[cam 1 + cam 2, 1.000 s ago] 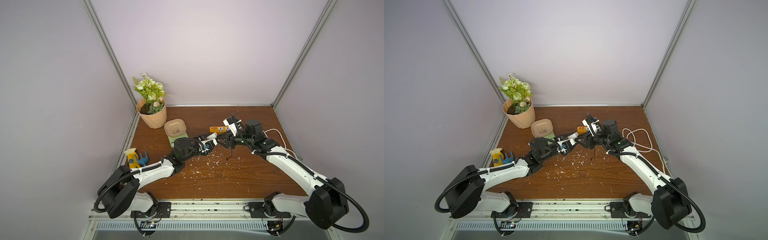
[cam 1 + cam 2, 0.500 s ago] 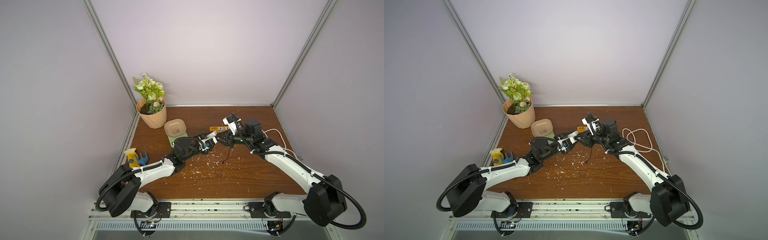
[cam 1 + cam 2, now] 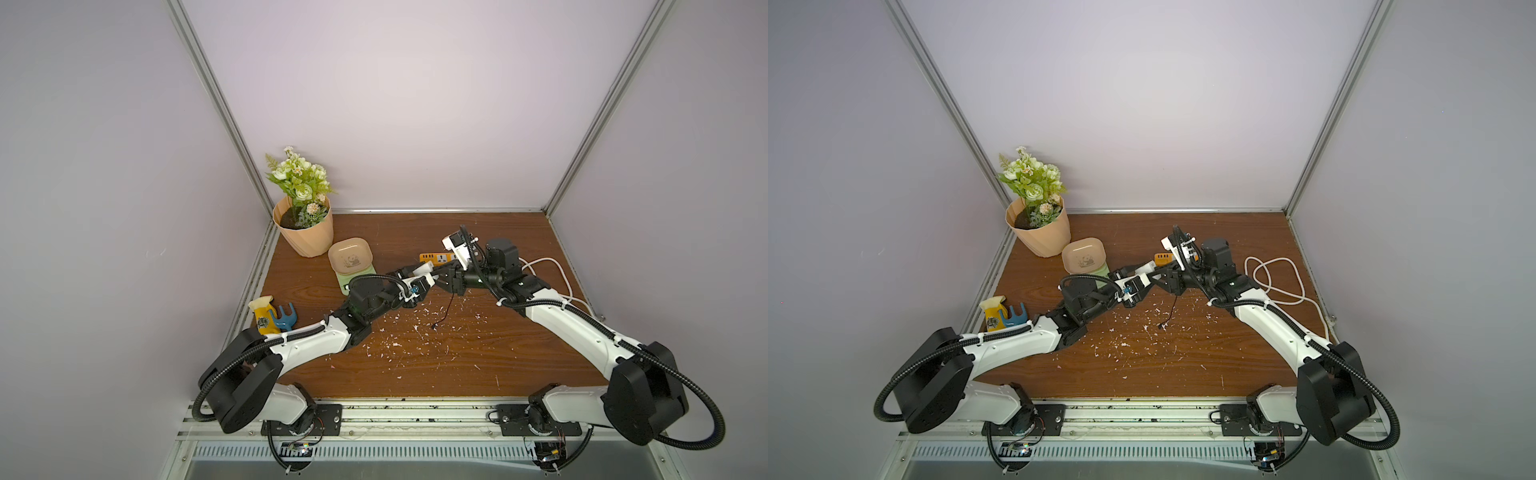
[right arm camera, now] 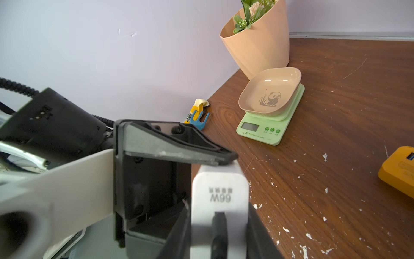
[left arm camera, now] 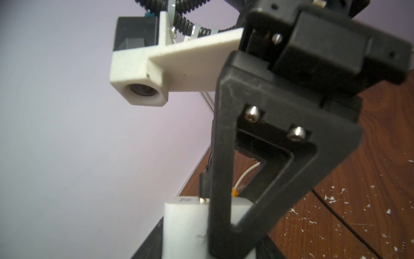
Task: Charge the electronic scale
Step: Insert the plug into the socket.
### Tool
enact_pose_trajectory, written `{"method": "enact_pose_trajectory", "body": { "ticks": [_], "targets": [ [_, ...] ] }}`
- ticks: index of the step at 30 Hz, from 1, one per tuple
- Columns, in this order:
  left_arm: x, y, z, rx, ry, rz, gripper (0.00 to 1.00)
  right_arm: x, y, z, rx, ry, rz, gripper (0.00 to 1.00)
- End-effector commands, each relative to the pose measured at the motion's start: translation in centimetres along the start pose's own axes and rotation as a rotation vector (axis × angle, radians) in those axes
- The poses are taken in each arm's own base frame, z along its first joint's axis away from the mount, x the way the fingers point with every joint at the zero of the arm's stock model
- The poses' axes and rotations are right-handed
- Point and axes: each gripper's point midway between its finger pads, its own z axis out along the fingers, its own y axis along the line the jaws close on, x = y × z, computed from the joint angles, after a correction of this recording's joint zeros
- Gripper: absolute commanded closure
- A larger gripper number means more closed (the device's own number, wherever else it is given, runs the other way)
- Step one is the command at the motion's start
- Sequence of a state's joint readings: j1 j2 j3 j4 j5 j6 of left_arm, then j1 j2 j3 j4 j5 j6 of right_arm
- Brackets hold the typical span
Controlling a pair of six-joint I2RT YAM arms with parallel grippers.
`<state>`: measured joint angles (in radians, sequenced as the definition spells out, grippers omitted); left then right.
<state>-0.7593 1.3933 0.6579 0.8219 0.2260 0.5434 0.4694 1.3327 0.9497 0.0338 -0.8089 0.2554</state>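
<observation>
The charger's end [image 5: 185,242] opposite the cable is covered by my left gripper, which should open and retreat before my right gripper plugs the charger into the power strip [image 3: 436,257].
The electronic scale [image 3: 353,266] [image 3: 1086,259] [image 4: 268,112], light green with a beige panda tray, stands on the table near the flower pot, with nothing plugged into it. Both grippers meet above the table's middle, to the right of the scale. My left gripper [image 3: 424,275] [image 5: 206,246] is shut on a white charger [image 3: 424,269] [image 5: 183,224] [image 4: 220,186]. My right gripper [image 3: 441,279] [image 4: 219,237] grips the same charger from the opposite side, jaws against its flanks. A thin black cable [image 3: 446,309] [image 3: 1171,311] is plugged into the charger and hangs down, its free end dangling above the table.
An orange power strip [image 3: 436,257] [image 4: 398,170] lies just behind the grippers, and its white cord [image 3: 1275,278] loops at the right. A potted plant [image 3: 307,232] fills the back left corner. Yellow and blue tools [image 3: 274,320] lie at the left edge. White flakes litter the wood.
My right gripper has moved a little left, up to the left gripper, and its jaws have closed onto the charger. The hanging black cable swung along. The left arm has stayed put.
</observation>
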Motion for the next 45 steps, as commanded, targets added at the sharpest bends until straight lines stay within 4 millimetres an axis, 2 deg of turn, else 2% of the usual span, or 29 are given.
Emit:
{"method": "enact_pose_trajectory", "body": {
  "ticks": [1, 5, 9, 16, 24, 36, 45],
  "targets": [
    [-2.4, 1.3, 0.3, -0.036, -0.085, -0.002, 0.54, -2.0, 1.1, -0.6, -0.006, -0.049, -0.08, 0.87],
    [-2.4, 1.5, 0.3, -0.043, -0.081, -0.035, 0.3, -2.2, -0.2, -0.9, 0.083, -0.047, -0.098, 0.9],
    [-2.3, 2.3, 0.0, -0.079, -0.063, -0.077, 0.18, -2.8, -4.9, -1.9, 0.36, -0.04, -0.059, 0.92],
    [-1.6, 4.4, -2.4, -0.199, -0.026, -0.12, 0.12, -4.1, -13.8, -4.4, 0.845, -0.075, 0.051, 0.97],
    [-0.9, 4.3, -4.0, -0.223, -0.014, -0.147, 0.12, -3.9, -19.9, -2.8, 1.029, -0.06, 0.17, 1.0],
    [-0.9, 3.6, -5.7, -0.216, -0.031, -0.146, 0.12, -3.7, -23.2, 2.0, 1.089, 0.029, 0.17, 1.0],
    [-0.8, 3.2, -6.1, -0.21, -0.031, -0.138, 0.12, -2.9, -23.8, 3.2, 1.091, 0.05, 0.215, 1.0]
  ]
}}
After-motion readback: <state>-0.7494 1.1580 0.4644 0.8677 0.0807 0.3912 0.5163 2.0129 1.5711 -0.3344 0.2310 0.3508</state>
